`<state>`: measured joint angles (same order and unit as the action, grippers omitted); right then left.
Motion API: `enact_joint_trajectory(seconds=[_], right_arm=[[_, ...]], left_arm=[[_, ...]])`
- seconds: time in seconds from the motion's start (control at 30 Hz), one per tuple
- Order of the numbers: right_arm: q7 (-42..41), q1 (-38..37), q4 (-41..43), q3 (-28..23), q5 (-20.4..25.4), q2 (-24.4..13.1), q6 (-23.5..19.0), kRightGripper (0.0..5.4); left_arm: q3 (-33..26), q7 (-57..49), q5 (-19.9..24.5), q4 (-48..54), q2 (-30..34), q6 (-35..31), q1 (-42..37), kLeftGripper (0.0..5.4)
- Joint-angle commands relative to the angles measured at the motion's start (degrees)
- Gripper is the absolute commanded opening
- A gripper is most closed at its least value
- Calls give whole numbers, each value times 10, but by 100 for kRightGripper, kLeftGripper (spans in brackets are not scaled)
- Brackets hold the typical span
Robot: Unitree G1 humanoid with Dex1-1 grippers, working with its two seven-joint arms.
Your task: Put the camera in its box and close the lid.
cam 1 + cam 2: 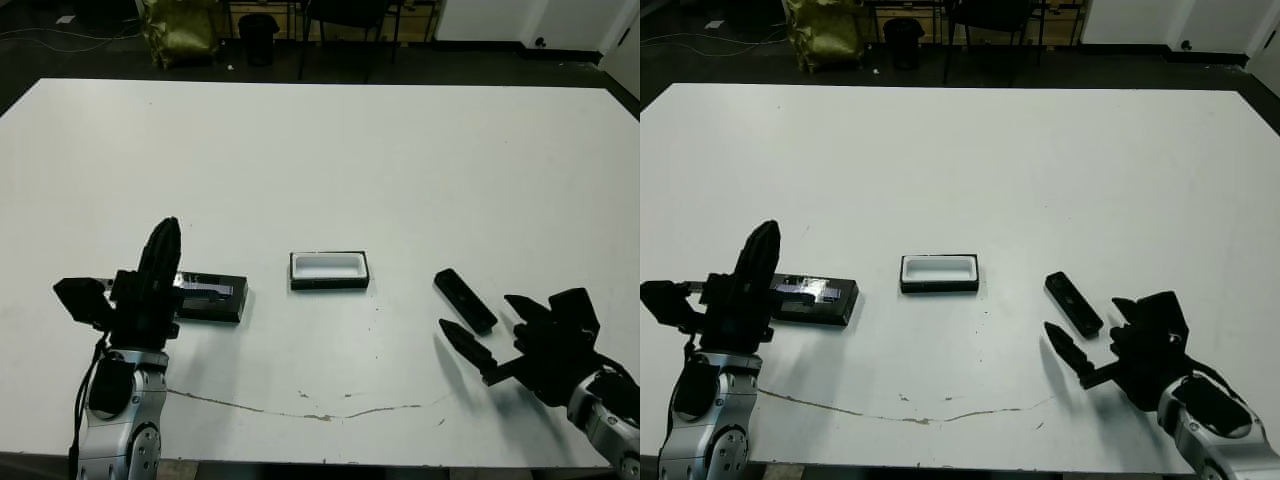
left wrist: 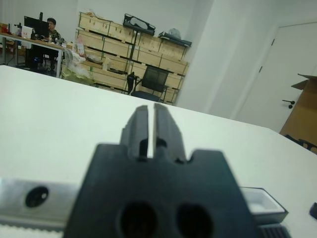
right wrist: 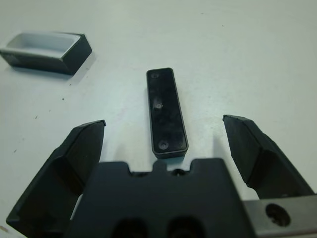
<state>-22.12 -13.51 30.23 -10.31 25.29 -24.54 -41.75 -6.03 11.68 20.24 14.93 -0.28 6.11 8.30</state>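
The camera (image 1: 465, 301) will sink lengthwise into the white lining, about level with it, when I lower the camera, because the lining has a long rounded hollow (image 1: 330, 267).
The camera (image 1: 465, 300), a slim black bar, lies flat on the white table at the right. My right gripper (image 1: 478, 314) is open just short of it, and in the right wrist view the camera (image 3: 166, 112) lies between the spread fingers, untouched. At the table's middle sits the box (image 1: 329, 270), a black tray with a white lining, open and holding nothing. The lid (image 1: 212, 294), flat and black with a silvery strip, rests at the left. My left gripper (image 1: 165, 232) is shut on nothing, held level and pointing forward over the lid's left end and hiding it.
A thin dark crack (image 1: 330, 412) runs along the table near its front edge. Beyond the far edge stand a chair (image 1: 345, 20) and a yellow bag (image 1: 180, 30). The left wrist view shows shelves of boxes (image 2: 129, 49) and a seated person (image 2: 51, 27) far off.
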Motion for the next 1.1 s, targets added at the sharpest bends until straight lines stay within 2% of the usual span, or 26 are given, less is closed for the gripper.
enact_joint_trajectory(seconds=[0.03, 0.17, 0.33, 0.8, 0.9, 1.1], right_arm=[[6, 3, -8, 0, -1, -7, -22, 538], [7, 11, -4, -2, 13, -9, -53, 538], [16, 13, 13, 19, -16, -27, -58, 538], [43, 21, 23, 32, -40, -21, -101, 538], [51, 26, 26, 32, -40, -21, -125, 538], [54, 26, 1, 33, -43, -10, -127, 538]], left_arm=[[1, -6, -2, 2, 5, -19, 2, 0], [2, -6, -2, 6, 6, -24, 1, 0], [4, -5, -9, 4, 7, -21, -2, 0], [6, -10, -10, 12, 6, -30, -1, 0], [7, -14, -18, 11, 6, -28, -1, 0], [6, -6, -11, 7, 7, -23, -1, 0]])
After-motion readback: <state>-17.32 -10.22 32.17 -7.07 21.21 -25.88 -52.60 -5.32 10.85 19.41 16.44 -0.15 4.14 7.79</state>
